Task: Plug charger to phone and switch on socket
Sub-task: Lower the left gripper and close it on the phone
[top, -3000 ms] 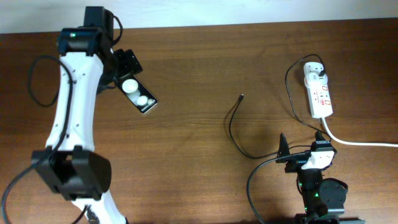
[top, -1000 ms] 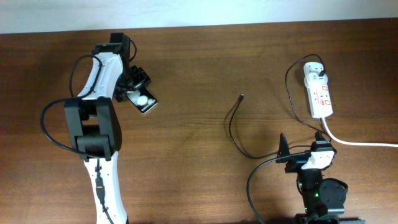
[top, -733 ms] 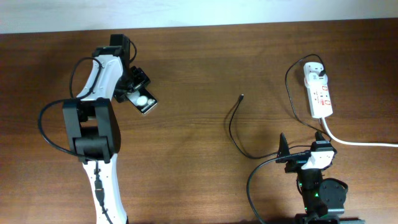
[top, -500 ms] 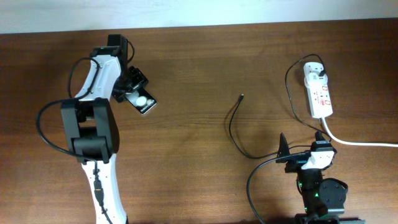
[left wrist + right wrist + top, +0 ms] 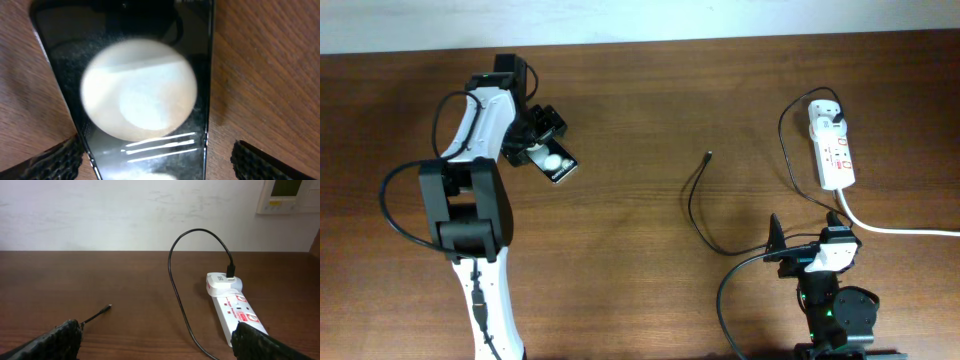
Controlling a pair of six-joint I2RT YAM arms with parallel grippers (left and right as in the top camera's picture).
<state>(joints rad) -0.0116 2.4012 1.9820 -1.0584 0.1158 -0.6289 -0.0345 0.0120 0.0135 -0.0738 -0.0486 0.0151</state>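
Observation:
My left gripper is open around the phone, which sits crooked and close to one finger. So my left gripper should line up with the phone's long sides (image 5: 209, 90) before it lifts.
The phone (image 5: 560, 168) lies at an angle on the table's left part; it fills the left wrist view (image 5: 145, 65), one white round spot large on its face. My left gripper (image 5: 538, 140) is low over it, open, a finger on either side of the phone (image 5: 160, 165). The charger's tiny tip (image 5: 708, 155) lies mid-table; its black cable (image 5: 692, 205) loops round to a white adapter at the socket's far end (image 5: 828, 112). The socket (image 5: 834, 150) lies at the right. My right gripper (image 5: 807, 243) is open and empty, in front of the tip (image 5: 106, 308) and the socket (image 5: 236, 309).
The socket's thick white cord (image 5: 900, 230) runs off to the right edge. The charger cable arches up over the table in the right wrist view (image 5: 175, 280). A pale wall (image 5: 125, 210) stands behind the table's far edge.
My left arm has come down from high above onto the phone. In the last half second the gripper and the phone have shifted slightly right. The right arm has not moved.

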